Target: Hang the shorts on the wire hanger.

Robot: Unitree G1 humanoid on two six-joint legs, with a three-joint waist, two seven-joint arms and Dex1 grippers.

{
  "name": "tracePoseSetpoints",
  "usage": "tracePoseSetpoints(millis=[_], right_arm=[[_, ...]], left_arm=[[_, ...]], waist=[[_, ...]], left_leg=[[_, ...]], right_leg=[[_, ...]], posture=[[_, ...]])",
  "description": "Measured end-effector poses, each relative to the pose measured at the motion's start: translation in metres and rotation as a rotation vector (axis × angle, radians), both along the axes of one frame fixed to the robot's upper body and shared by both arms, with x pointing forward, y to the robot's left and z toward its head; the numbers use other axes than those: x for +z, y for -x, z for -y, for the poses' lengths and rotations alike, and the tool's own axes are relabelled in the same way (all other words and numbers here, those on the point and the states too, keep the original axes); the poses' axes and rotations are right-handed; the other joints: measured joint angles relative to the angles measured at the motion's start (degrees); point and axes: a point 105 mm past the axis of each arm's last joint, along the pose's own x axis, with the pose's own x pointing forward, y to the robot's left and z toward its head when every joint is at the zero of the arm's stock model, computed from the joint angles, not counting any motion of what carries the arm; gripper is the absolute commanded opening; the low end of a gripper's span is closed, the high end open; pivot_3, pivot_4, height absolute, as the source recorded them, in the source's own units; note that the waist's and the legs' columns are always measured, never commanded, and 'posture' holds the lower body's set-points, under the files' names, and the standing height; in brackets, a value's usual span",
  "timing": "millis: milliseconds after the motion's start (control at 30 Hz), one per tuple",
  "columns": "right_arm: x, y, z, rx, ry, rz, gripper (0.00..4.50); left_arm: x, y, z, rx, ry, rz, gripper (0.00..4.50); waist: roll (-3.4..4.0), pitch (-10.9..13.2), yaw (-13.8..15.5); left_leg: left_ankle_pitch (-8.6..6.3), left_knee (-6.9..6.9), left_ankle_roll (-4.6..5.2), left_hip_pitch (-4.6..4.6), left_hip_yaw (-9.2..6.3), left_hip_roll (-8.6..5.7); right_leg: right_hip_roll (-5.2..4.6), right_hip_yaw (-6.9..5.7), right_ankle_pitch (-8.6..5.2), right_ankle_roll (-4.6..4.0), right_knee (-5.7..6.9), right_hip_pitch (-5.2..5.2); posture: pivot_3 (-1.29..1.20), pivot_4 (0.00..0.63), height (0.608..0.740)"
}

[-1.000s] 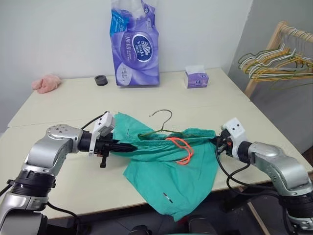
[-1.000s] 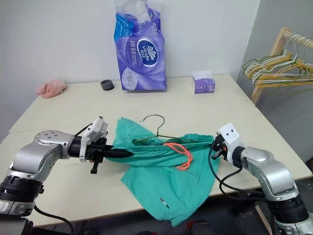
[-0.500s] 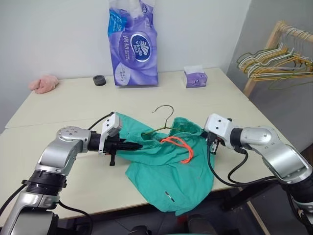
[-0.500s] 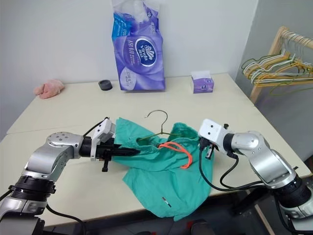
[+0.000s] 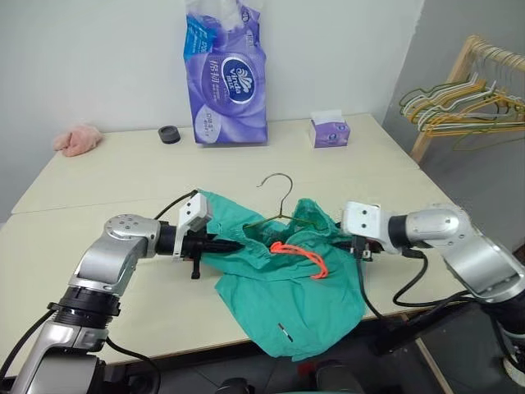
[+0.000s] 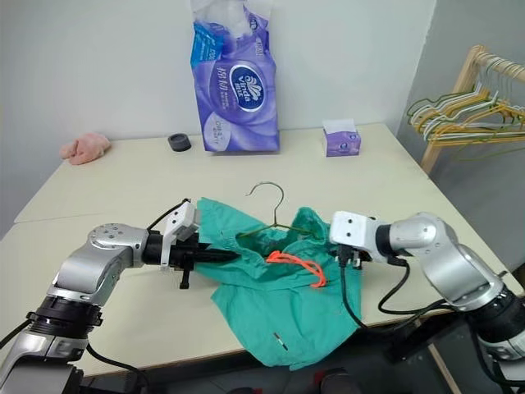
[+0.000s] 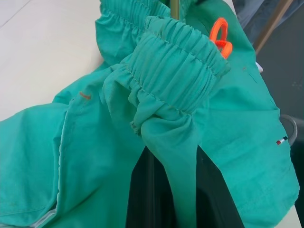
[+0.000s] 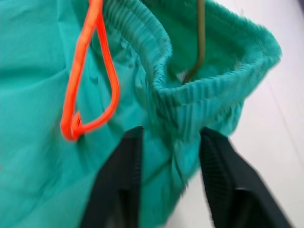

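Observation:
The wire goes down inside the gathered waistband (image 5: 307, 220). The wire hanger (image 5: 288, 197) will come along inside the shorts when I carry them by the waistband.
The teal shorts (image 5: 287, 283) lie bunched on the table (image 5: 123, 295), one leg hanging over its front edge. The wire hanger (image 5: 279, 185) sits inside the waistband with its hook sticking up; its wire (image 8: 200, 38) shows within the gathered elastic. An orange drawstring (image 5: 302, 253) loops over the front. My left gripper (image 5: 234, 244) is shut on the left end of the waistband, its black fingers (image 7: 140, 190) pinching a fold of cloth. My right gripper (image 5: 351, 244) is at the right end of the waistband, open, its fingers (image 8: 118, 171) standing apart with cloth between them.
At the back of the table stand a purple tissue pack (image 5: 225, 74), a small tissue box (image 5: 330, 131), a black round cap (image 5: 169, 135) and a pink cloth (image 5: 77, 139). A wooden rack with bunched hangers (image 5: 463, 103) stands off the table's right side.
My right gripper moved in toward the middle, rose and rolled, bunching the waistband around the hanger, and its fingers have come apart. The left gripper stays shut on the cloth.

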Motion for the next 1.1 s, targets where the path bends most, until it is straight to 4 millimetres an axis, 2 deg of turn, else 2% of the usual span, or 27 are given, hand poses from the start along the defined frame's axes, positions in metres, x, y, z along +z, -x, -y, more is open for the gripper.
tracePoseSetpoints(millis=[133,300,500,700,833,1100], right_arm=[[0.005,0.000,0.006,-0.049,-0.023,-0.023,4.17],[-0.009,-0.004,0.013,-0.098,-0.017,-0.066,4.17],[-0.027,-0.024,-0.002,-0.062,0.003,-0.084,4.17],[-0.032,-0.044,-0.010,0.028,0.083,-0.095,4.17],[-0.040,-0.050,-0.013,0.085,0.128,-0.113,3.25],[-0.046,-0.047,-0.021,0.172,0.161,-0.124,0.39]], left_arm=[[0.000,0.000,0.001,-0.005,0.001,0.001,0.00],[-0.001,0.002,0.003,-0.016,-0.001,-0.005,0.00],[-0.002,0.004,0.005,-0.039,-0.004,-0.012,0.00],[-0.002,0.003,0.008,-0.050,-0.004,-0.012,0.00],[-0.001,0.003,0.009,-0.053,-0.004,-0.008,0.00],[-0.001,0.003,0.009,-0.052,-0.004,-0.008,0.00]], waist=[[0.00,0.00,-0.05],[0.00,0.00,-0.11],[0.00,0.00,-0.62],[0.00,0.00,-1.28],[0.00,0.00,-1.70],[0.00,0.00,-1.81]], left_leg=[[0.00,-0.02,0.00,0.01,0.00,0.01],[0.00,-0.01,0.00,0.01,0.03,-0.01],[0.01,-0.01,-0.01,0.00,0.02,-0.01],[0.02,-0.02,-0.04,0.00,-0.03,-0.02],[0.15,-0.04,-0.27,0.00,-0.03,-0.02],[0.15,-0.04,-0.28,0.00,-0.07,-0.02]], right_leg=[[0.04,-0.01,0.00,0.00,0.01,-0.01],[0.02,0.01,0.00,0.00,0.00,0.00],[0.02,0.01,0.00,0.00,0.02,-0.03],[0.01,-0.04,0.00,-0.01,0.06,-0.05],[0.01,-0.03,0.00,-0.01,0.07,-0.07],[0.01,-0.04,0.00,-0.01,0.09,-0.09]], posture=[[-0.18,0.000,0.740],[-0.18,0.000,0.740],[-0.18,0.000,0.740],[-0.18,0.000,0.740],[-0.18,0.000,0.740],[-0.17,0.000,0.740]])
